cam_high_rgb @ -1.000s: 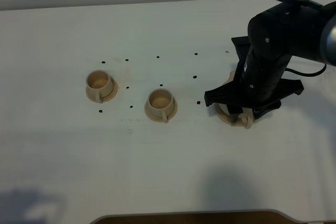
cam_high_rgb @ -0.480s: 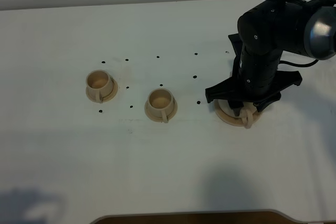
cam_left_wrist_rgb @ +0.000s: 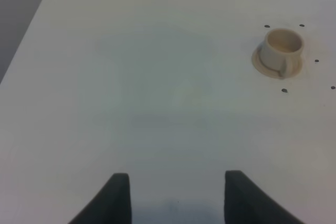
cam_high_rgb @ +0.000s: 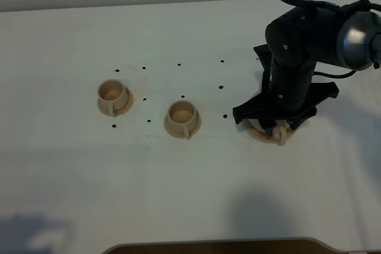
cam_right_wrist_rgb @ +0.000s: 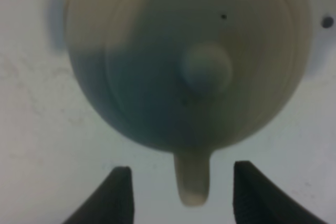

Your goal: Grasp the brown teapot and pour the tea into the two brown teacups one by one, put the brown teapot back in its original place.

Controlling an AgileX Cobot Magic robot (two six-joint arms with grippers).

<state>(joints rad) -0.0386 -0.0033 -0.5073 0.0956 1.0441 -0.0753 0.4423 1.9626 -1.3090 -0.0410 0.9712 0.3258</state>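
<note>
My gripper will lift the brown teapot (cam_right_wrist_rgb: 190, 59) off freely and leave the teapot's saucer behind, because the wide rim (cam_high_rgb: 259, 135) spreads out separately under the teapot.
The brown teapot (cam_right_wrist_rgb: 184, 61) fills the right wrist view from above, lid on, knob (cam_right_wrist_rgb: 207, 69) near its middle. Its loop handle (cam_right_wrist_rgb: 191, 182) points between the two dark fingers of my right gripper (cam_right_wrist_rgb: 184, 195), which stands open astride the handle without touching it. In the exterior high view the right arm hides most of the teapot (cam_high_rgb: 278, 136), which stands on its wide saucer (cam_high_rgb: 255, 131). The two brown teacups (cam_high_rgb: 113, 94) (cam_high_rgb: 183, 115) sit on small saucers to the left, pale inside. No tea shows. My left gripper (cam_left_wrist_rgb: 176, 203) is open over bare table, with one teacup (cam_left_wrist_rgb: 283, 48) far ahead.
Small black dots (cam_high_rgb: 178, 64) mark the white table around the cups. A dark edge (cam_high_rgb: 208, 245) runs along the table's near side. The table's left edge (cam_left_wrist_rgb: 26, 30) shows in the left wrist view.
My right arm has shifted a little to the left and settled lower over the teapot, jaws still wide. Cups and teapot have not moved.
</note>
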